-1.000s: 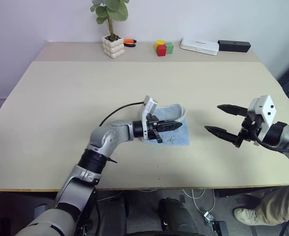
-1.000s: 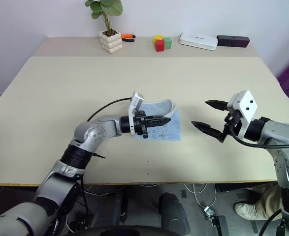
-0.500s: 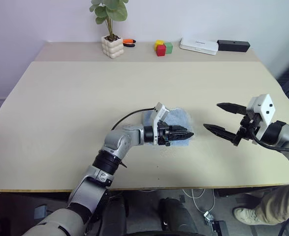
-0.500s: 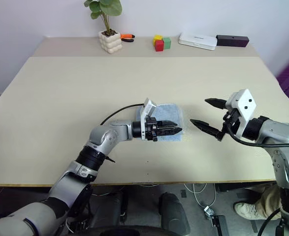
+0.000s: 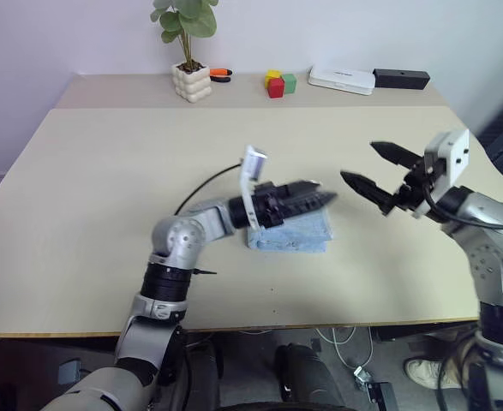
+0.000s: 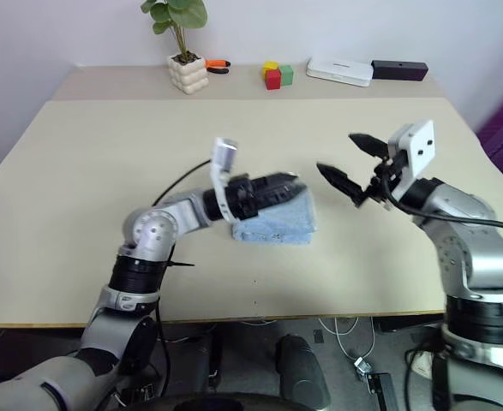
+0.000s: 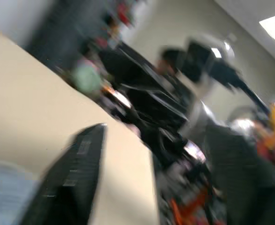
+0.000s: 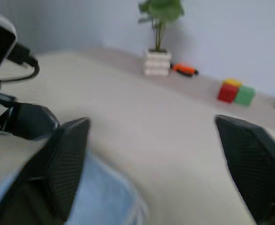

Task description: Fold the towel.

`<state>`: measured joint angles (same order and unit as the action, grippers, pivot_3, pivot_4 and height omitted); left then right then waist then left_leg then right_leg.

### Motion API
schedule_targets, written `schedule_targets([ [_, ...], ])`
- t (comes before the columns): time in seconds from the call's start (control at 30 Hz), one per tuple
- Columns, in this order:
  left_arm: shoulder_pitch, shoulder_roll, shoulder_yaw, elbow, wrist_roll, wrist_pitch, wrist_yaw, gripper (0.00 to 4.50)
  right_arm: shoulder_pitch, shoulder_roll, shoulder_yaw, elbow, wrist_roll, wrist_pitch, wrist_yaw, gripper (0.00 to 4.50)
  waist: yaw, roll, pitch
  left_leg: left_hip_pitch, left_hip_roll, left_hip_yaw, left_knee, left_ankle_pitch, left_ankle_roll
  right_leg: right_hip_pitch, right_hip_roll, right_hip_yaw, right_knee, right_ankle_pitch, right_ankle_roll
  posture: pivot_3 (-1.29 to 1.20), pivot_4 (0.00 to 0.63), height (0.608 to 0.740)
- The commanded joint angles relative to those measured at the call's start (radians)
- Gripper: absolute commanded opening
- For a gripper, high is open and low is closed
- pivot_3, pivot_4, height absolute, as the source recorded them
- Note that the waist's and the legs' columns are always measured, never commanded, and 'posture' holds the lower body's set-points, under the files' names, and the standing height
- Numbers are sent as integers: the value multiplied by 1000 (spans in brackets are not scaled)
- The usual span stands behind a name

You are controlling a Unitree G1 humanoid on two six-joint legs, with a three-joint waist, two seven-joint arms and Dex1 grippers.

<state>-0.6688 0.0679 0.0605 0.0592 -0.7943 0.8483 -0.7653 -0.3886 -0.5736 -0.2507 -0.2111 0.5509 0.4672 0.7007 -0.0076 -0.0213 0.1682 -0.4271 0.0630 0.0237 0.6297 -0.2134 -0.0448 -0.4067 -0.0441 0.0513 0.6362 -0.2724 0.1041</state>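
Note:
My gripper will pull the edge of the towel [image 5: 302, 231] aside, and the towel will come along as a folded bundle, because the layers lie stacked in a small thick rectangle [image 5: 289, 245].
The light blue towel [image 5: 291, 231] lies folded into a small thick rectangle in the middle of the table [image 5: 105, 171]. My left gripper [image 5: 314, 196] hovers just above the towel's far right edge and points right. Its fingers are parted with nothing between them. In the left wrist view one dark finger [image 7: 71, 176] rises beside a blurred patch of towel [image 7: 3, 194]. My right gripper [image 5: 361, 163] hangs in the air to the right of the towel, open and empty, pointing left toward the left gripper's tips. In the right wrist view the towel [image 8: 104, 197] lies below its spread fingers [image 8: 69, 159].
Along the far edge of the table stand a potted plant [image 5: 191, 81], an orange tool [image 5: 224, 74], coloured blocks [image 5: 278, 84], a white box [image 5: 343, 80] and a black box [image 5: 401, 79]. Bare table surrounds the towel.
My left gripper carried the towel's edge to the right, let go and rose off the cloth. The towel now lies more compact. My right gripper lifted and came in toward the towel.

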Motion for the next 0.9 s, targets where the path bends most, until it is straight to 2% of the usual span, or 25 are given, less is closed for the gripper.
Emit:
schedule_targets([
  [0.03, -18, 5, 66, 15, 17, -75, 70, 1632, -9, 106, 60, -52, -49, -36, -127, 2732, -2, 0, 0, 0, 0, 0, 0, 0, 0, 0, 0, 0, 0, 0, 1, 0, 150, 740],
  [0.13, 0, 5, 45, 52, 94, -169, 95, 174, -14, 225, 95, -42, -186, -103, -331, 1279, -1, 0, 0, 0, 0, 0, 0, 0, 0, 0, 0, 0, 0, 1, 3, 0, 150, 740],
  [0.2, 9, -18, 32, 85, 146, -236, 128, 0, 1, 289, 124, -36, -263, -101, -444, 184, 1, 0, 0, 0, 0, 0, 0, 0, 0, 0, 0, 0, 0, 1, 3, 0, 150, 740],
  [0.23, 12, -34, 33, 104, 164, -270, 144, 0, 11, 323, 136, -40, -275, -99, -476, 30, 2, 0, 0, -1, 0, 1, 0, 0, 0, 0, -1, 0, 0, 1, 3, 0, 150, 740],
  [0.47, 39, -107, -16, 216, 297, -411, 231, 0, 47, 444, 259, -6, -380, -56, -583, 30, -4, 0, 0, 0, 0, 1, 0, 0, 0, 0, -1, 0, 0, 1, 3, 0, 150, 740],
  [0.7, 65, -122, -41, 286, 368, -467, 263, 0, 93, 438, 381, 79, -539, -77, -629, 30, -4, 1, 0, 0, 0, 1, -1, 0, 0, -1, -1, 0, 0, 1, 3, 0, 150, 740],
  [0.9, 82, -113, -30, 358, 399, -519, 260, 0, 129, 426, 341, 165, -564, -145, -643, 30, -3, 1, 0, 0, 0, 1, 0, 0, 0, -1, -1, 0, 0, 1, 3, 0, 150, 740],
])
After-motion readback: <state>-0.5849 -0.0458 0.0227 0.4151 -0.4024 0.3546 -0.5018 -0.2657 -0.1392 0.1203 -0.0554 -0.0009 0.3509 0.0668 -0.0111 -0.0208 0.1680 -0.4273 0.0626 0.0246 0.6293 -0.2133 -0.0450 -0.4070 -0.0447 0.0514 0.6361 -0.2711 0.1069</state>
